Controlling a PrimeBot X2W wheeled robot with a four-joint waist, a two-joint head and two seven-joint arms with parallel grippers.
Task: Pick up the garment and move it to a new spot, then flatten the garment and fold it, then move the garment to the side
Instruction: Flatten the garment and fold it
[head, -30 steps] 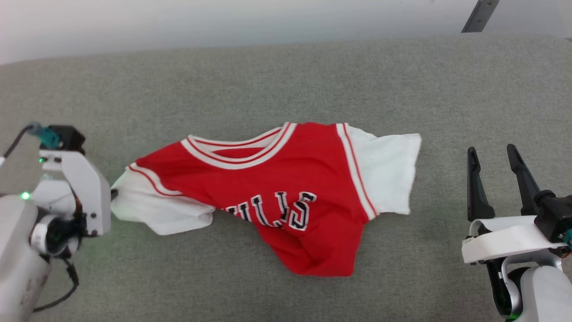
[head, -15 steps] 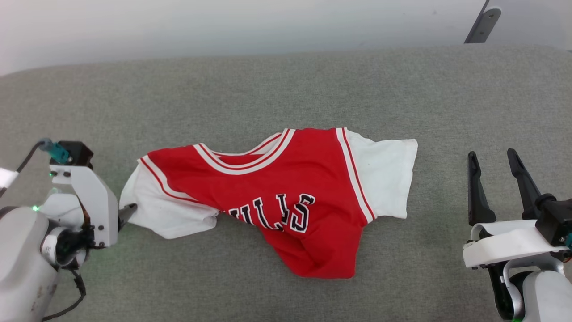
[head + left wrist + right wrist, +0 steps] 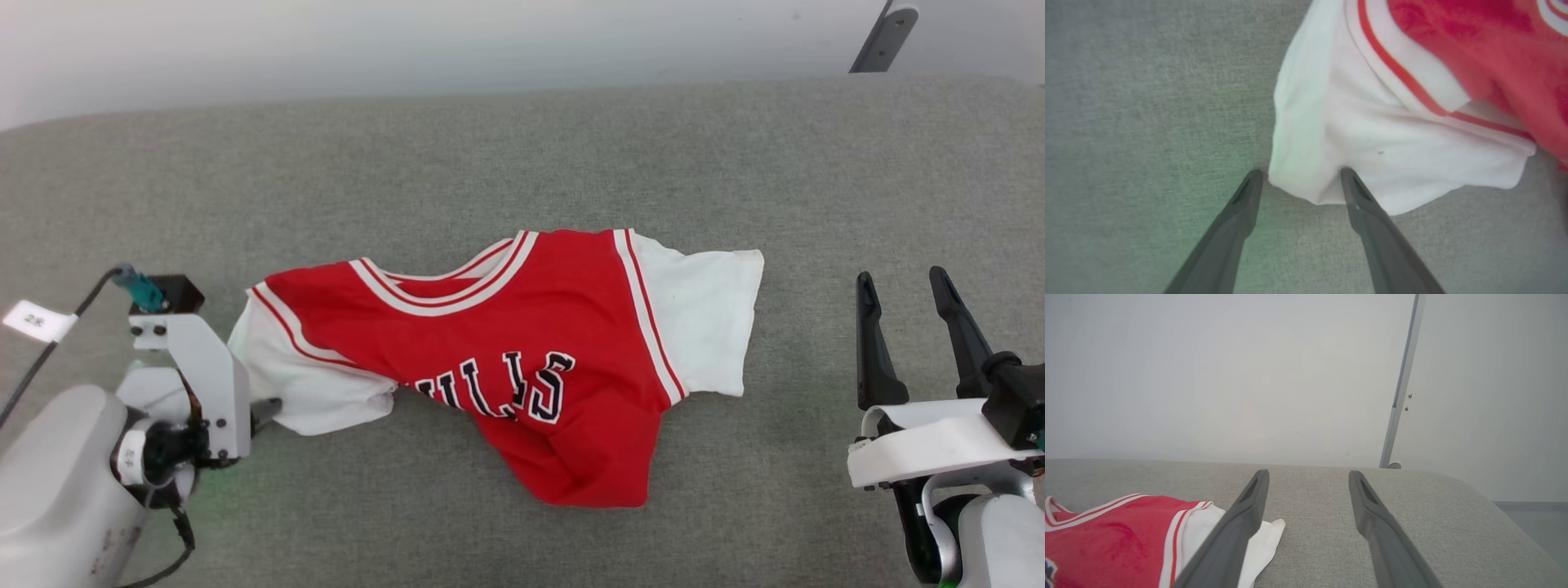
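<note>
The lettering disappears (image 3: 423,388) under a fold. The jersey's bunched lower body (image 3: 585,459) should therefore fall open into a wide panel when I lift the sleeves.
The garment (image 3: 531,327), a red jersey with white sleeves and black chest lettering, lies crumpled on the grey cushion (image 3: 490,155); its lower body is bunched toward the near side. My left gripper (image 3: 269,406) sits at the near corner of the jersey's left sleeve. In the left wrist view the left gripper (image 3: 1301,175) is open, its fingertips (image 3: 1347,175) on either side of the white sleeve's corner (image 3: 1372,139). My right gripper (image 3: 902,282) stands open to the right of the jersey, apart from it. In the right wrist view the right gripper (image 3: 1308,473) points at the wall, the garment (image 3: 1118,539) at lower left.
The grey cushion's far edge meets a pale wall (image 3: 408,41). A grey metal post (image 3: 882,37) stands at the far right, and its lower part (image 3: 1400,396) rises behind the cushion in the right wrist view. Bare cushion lies on all sides of the jersey.
My left gripper has moved right and toward the near side, along the left sleeve's edge to its near corner. The left sleeve has shifted a little to the right. The right arm has stayed put.
</note>
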